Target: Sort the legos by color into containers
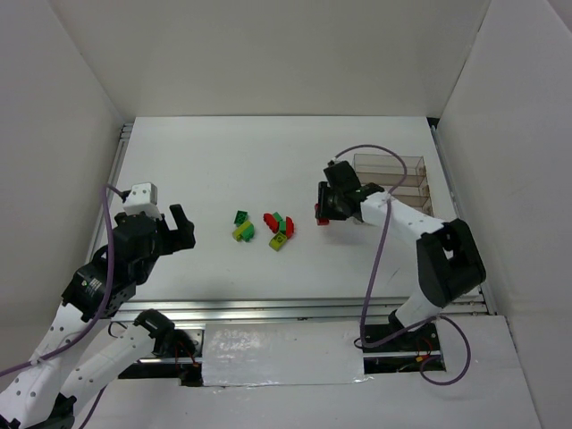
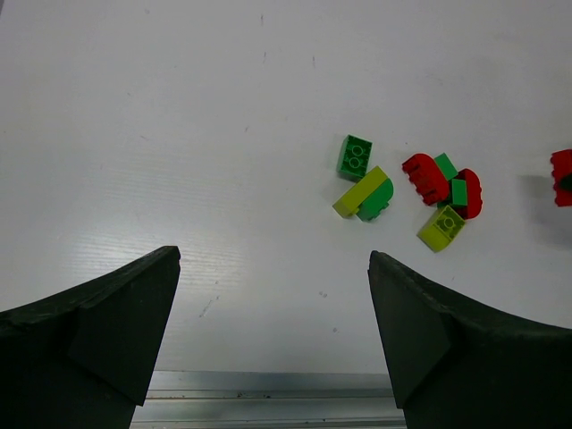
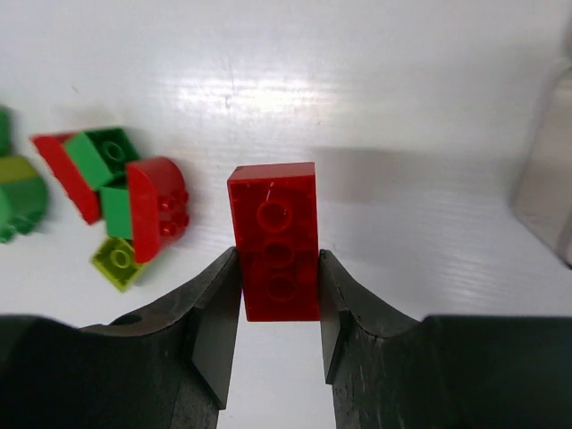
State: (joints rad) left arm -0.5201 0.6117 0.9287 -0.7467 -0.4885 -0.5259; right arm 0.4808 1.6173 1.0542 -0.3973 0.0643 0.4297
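I should keep carrying the red lego with my right gripper until it is over the clear container (image 1: 421, 207) nearest the rail, then let go, because the lego hangs free of the heap.
My right gripper (image 3: 279, 268) is shut on a long red lego (image 3: 273, 237), its fingers pressing both long sides. From above, this gripper (image 1: 323, 213) is just left of the clear divided containers (image 1: 393, 179), whose edge shows at the right of the wrist view (image 3: 545, 188). The other legos lie mid-table in two clusters: a green and yellow-green group of three (image 1: 242, 225) and a red, green and yellow-green heap (image 1: 279, 229). In the left wrist view they are ahead to the right: green brick (image 2: 355, 156), red brick (image 2: 424, 176). My left gripper (image 2: 273, 257) is open and empty, well left of them (image 1: 179, 223).
A metal rail (image 1: 268, 311) runs along the table's near edge, just under the left gripper. White walls enclose the table on three sides. A purple cable (image 1: 375, 259) loops over the right arm.
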